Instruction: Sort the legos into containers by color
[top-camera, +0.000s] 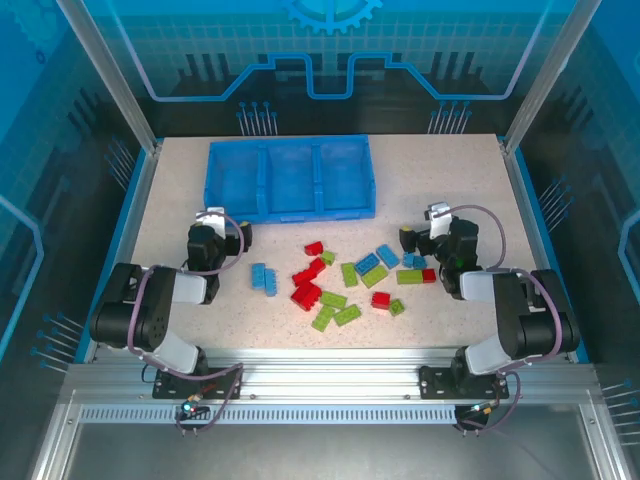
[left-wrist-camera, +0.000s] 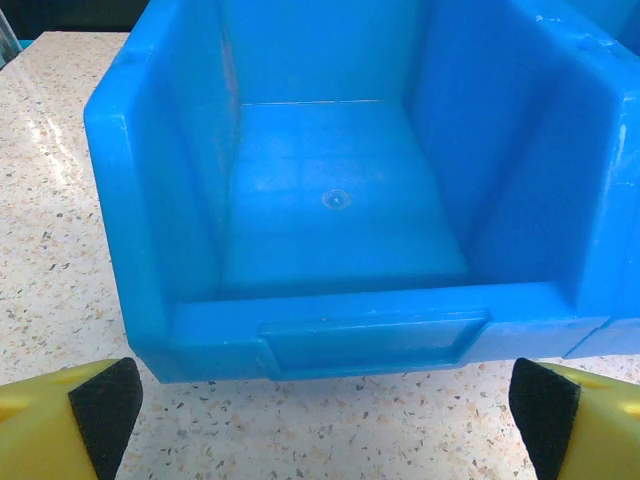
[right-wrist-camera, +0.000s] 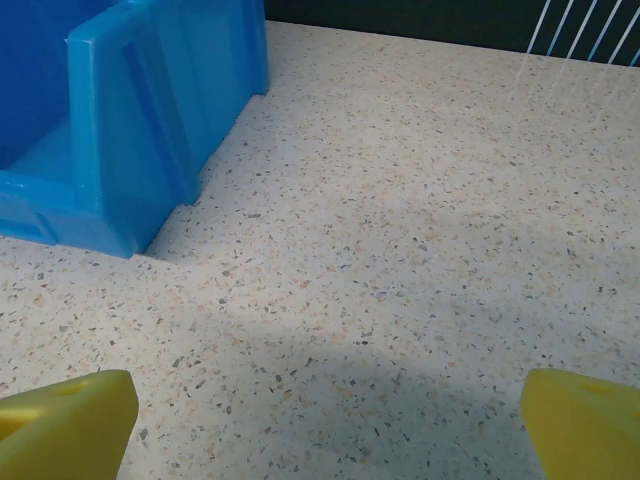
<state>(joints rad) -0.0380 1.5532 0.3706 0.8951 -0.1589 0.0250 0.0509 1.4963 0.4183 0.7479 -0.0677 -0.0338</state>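
Observation:
The robot's open left gripper is too far forward and faces the empty container (left-wrist-camera: 335, 205), so it should first move back over the light blue legos (top-camera: 264, 279).
The legos lie scattered on the table between the arms: red ones (top-camera: 306, 293), lime green ones (top-camera: 334, 307) and light blue ones (top-camera: 265, 277). Behind them stands the blue tray (top-camera: 290, 213) with its three containers, which look empty. My left gripper (top-camera: 222, 228) is open, low over the table just in front of the tray's left container (left-wrist-camera: 335, 200), nothing between its fingers (left-wrist-camera: 105, 405). My right gripper (top-camera: 424, 232) is open too, right of the tray and behind the right end of the pile. In the right wrist view the gripper (right-wrist-camera: 330, 425) faces bare table, with the tray's corner (right-wrist-camera: 110, 160) at the left.
The speckled table (top-camera: 440, 170) has free room right of the tray and along its front. A raised blue border (top-camera: 525, 215) and metal frame posts ring the work surface. Both arm bases sit at the near edge.

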